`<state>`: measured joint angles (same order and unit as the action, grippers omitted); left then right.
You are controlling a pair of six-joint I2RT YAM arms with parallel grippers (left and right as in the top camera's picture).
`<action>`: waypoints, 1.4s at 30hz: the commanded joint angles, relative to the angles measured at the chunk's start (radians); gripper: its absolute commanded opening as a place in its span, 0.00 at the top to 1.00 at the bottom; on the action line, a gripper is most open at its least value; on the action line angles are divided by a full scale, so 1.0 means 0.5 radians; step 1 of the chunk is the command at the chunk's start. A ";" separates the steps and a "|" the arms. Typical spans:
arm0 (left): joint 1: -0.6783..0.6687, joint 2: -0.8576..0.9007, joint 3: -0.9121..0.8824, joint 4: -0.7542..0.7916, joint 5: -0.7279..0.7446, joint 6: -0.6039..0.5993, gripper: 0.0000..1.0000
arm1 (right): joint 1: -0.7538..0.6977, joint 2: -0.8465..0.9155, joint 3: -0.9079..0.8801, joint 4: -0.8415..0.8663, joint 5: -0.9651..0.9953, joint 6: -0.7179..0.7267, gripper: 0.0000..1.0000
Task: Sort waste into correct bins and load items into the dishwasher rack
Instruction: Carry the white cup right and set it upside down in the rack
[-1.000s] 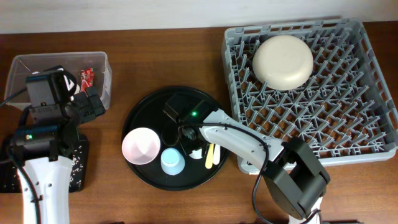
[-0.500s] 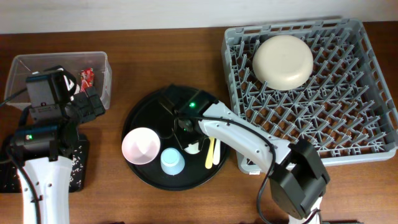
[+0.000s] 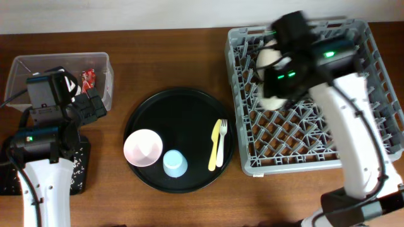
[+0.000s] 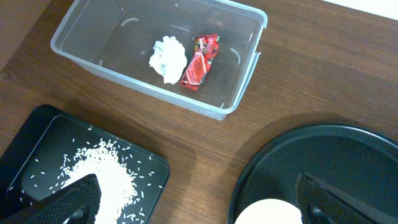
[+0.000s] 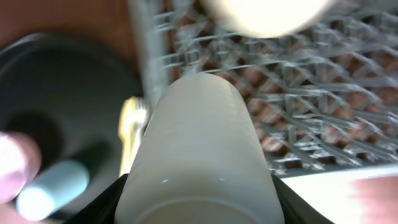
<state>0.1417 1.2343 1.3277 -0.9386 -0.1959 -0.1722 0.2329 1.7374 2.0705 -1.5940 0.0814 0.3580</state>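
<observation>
My right gripper keeps carrying the white cup over the rack (image 3: 382, 118) until the cup sits among the pegs (image 3: 320, 126) past the cream plate, because those pegs are empty.
My right gripper (image 5: 199, 199) is shut on the white cup (image 5: 199, 143) and holds it above the left part of the grey dishwasher rack (image 3: 353, 82). In the overhead view the right gripper (image 3: 279, 85) is blurred and partly hides the cream bowl (image 3: 267, 58) lying in the rack. The pink bowl (image 3: 142, 147), blue cup (image 3: 175, 163), yellow knife (image 3: 214, 146) and cream fork (image 3: 222, 144) lie on the round black tray (image 3: 180, 104). My left gripper (image 4: 199, 208) is open and empty. The clear tub (image 4: 81, 31) holds the tissue (image 4: 168, 58) and red wrapper (image 4: 200, 60). The rice heap (image 4: 106, 177) lies in the shallow black tray (image 4: 43, 134).
The left arm (image 3: 47, 120) covers much of the shallow black tray and part of the clear tub in the overhead view. Bare wooden table (image 3: 170, 57) lies between the tub, the round tray and the rack. The rack's pegs stand upright across its base.
My right gripper has lifted the white cup off the round black tray and swung it right, over the rack. The left arm has not moved.
</observation>
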 commanded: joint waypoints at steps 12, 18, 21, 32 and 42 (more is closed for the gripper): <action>0.007 -0.011 0.026 0.002 -0.021 0.007 0.01 | -1.159 0.482 0.018 0.163 0.093 -0.132 0.56; 0.007 -0.011 0.026 0.002 -0.021 0.007 0.01 | -1.184 0.723 0.014 0.228 0.087 -0.237 0.56; 0.007 -0.011 0.026 0.000 -0.021 0.007 0.01 | -1.202 0.792 0.014 0.233 0.079 -0.237 0.56; 0.007 -0.010 0.026 -0.012 -0.021 0.007 0.01 | -1.218 0.803 -0.057 0.166 0.079 -0.245 0.56; 0.007 -0.010 0.026 -0.012 -0.021 0.007 0.01 | -1.218 0.803 -0.270 0.391 0.078 -0.244 0.33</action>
<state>0.1417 1.2343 1.3277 -0.9428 -0.1963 -0.1722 -0.3679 2.1315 1.9434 -1.3998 0.1116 0.2382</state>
